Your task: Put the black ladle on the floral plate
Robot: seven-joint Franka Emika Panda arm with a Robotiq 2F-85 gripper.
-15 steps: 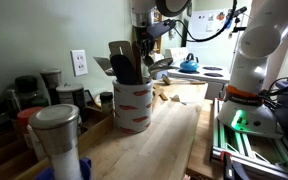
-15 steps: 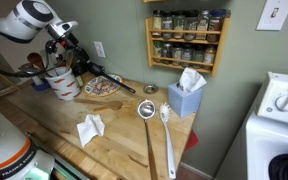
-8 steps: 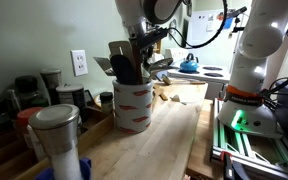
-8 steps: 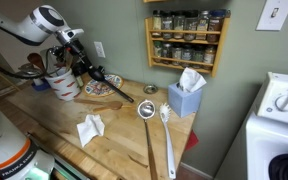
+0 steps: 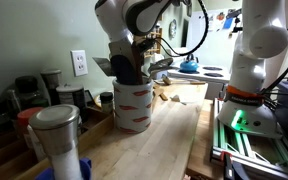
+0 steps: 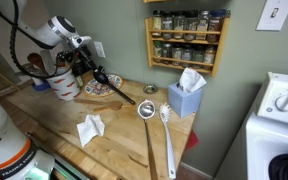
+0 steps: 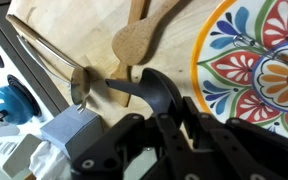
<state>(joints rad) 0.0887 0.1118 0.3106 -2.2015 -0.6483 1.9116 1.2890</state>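
Note:
The black ladle's head (image 7: pixel 161 92) is hanging next to the floral plate's yellow rim (image 7: pixel 211 88). My gripper will continue to move until the ladle's head is over the plate, and then let go.
My gripper (image 7: pixel 169 130) is shut on the black ladle (image 7: pixel 152 90); the rounded head is between the fingers and the handle sticks out in front. In the wrist view the ladle hangs just beside the rim of the floral plate (image 7: pixel 254 60). In an exterior view the gripper (image 6: pixel 84 63) holds the ladle (image 6: pixel 112 85) slanting down over the plate (image 6: pixel 96 93) on the wooden counter. In an exterior view the gripper (image 5: pixel 136 52) is partly hidden behind the utensil crock.
A white and red utensil crock (image 6: pixel 62 83) (image 5: pixel 132 106) stands beside the plate. A wooden spoon (image 7: pixel 139 35) and a metal ladle (image 7: pixel 84 85) (image 6: pixel 147 110) lie on the counter. A pale spatula (image 6: pixel 168 135), a napkin (image 6: pixel 90 128) and a tissue box (image 6: pixel 187 96) are nearby.
The arm has moved down and away from the crock toward the plate, carrying the black ladle with it. The grip has stayed shut.

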